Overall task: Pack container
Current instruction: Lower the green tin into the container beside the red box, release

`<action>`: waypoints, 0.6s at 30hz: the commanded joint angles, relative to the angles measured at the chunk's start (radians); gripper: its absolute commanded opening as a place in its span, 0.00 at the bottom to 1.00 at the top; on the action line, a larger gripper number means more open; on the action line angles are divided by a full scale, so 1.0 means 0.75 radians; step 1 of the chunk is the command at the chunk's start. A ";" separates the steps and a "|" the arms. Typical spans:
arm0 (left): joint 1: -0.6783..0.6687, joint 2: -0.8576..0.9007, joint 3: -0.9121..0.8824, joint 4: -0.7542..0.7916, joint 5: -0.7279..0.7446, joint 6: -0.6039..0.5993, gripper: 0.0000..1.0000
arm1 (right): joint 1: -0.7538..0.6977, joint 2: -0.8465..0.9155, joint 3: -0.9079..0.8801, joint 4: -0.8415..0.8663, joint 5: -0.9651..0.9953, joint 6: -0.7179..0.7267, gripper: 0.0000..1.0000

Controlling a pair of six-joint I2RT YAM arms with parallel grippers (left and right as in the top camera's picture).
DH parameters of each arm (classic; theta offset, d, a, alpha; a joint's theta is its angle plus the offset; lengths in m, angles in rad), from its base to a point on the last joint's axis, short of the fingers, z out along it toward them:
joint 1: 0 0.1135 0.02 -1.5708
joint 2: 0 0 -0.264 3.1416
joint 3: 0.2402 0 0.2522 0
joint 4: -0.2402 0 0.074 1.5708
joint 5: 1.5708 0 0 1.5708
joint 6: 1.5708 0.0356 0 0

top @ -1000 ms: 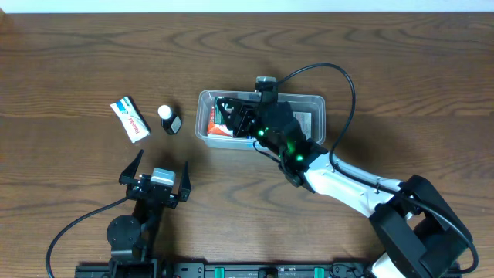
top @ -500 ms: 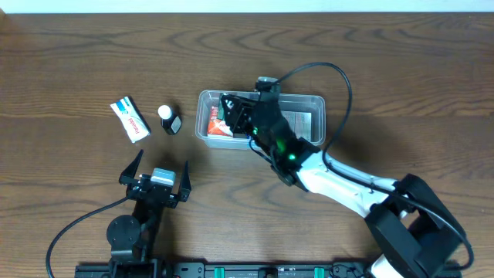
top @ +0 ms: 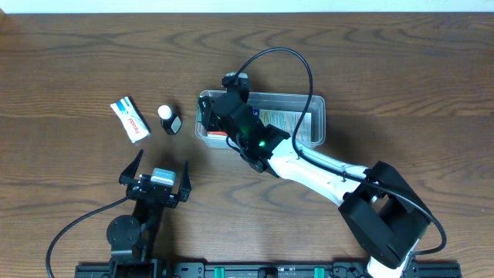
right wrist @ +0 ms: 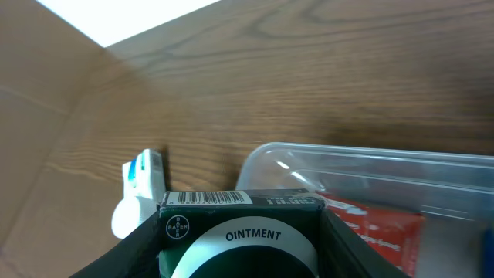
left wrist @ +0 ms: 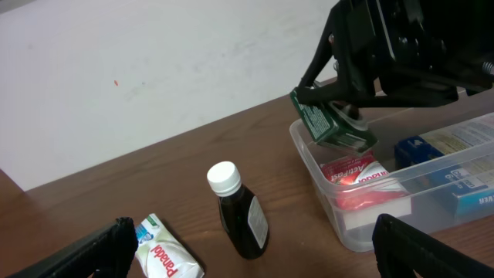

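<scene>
The ointment box's lower edge (left wrist: pixel 349 144) is pointing into the container's open end (left wrist: pixel 356 168), so the robot's right gripper goes on moving the box in and down until it sits inside the container's rim.
The clear plastic container (top: pixel 318 116) stands at the table's middle and holds a red packet (left wrist: pixel 355 174) and blue-and-white boxes (left wrist: pixel 455 170). My right gripper (top: pixel 210 116) is shut on a dark green ointment box (left wrist: pixel 332 127) and holds it tilted, just above the container's left end. The box fills the bottom of the right wrist view (right wrist: pixel 239 232), with the container's rim (right wrist: pixel 370 158) behind it. My left gripper (top: pixel 158 181) is open and empty near the front edge, well short of the container (left wrist: pixel 340 224).
A dark bottle with a white cap (top: pixel 169 120) lies left of the container and also shows in the left wrist view (left wrist: pixel 239 212). A white Panadol packet (top: pixel 130 118) lies further left, and also shows in the left wrist view (left wrist: pixel 166 251).
My right gripper has moved left along the container with the green box, from over the middle to over its left end. The left arm has not moved.
</scene>
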 commanded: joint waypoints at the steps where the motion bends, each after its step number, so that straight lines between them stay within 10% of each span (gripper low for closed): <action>1: 0.006 -0.008 -0.025 -0.043 0.009 -0.003 0.98 | 0.005 0.008 0.027 -0.053 0.076 0.010 0.42; 18: 0.006 -0.008 -0.025 -0.043 0.009 -0.003 0.98 | 0.013 0.068 0.027 -0.117 0.119 0.062 0.48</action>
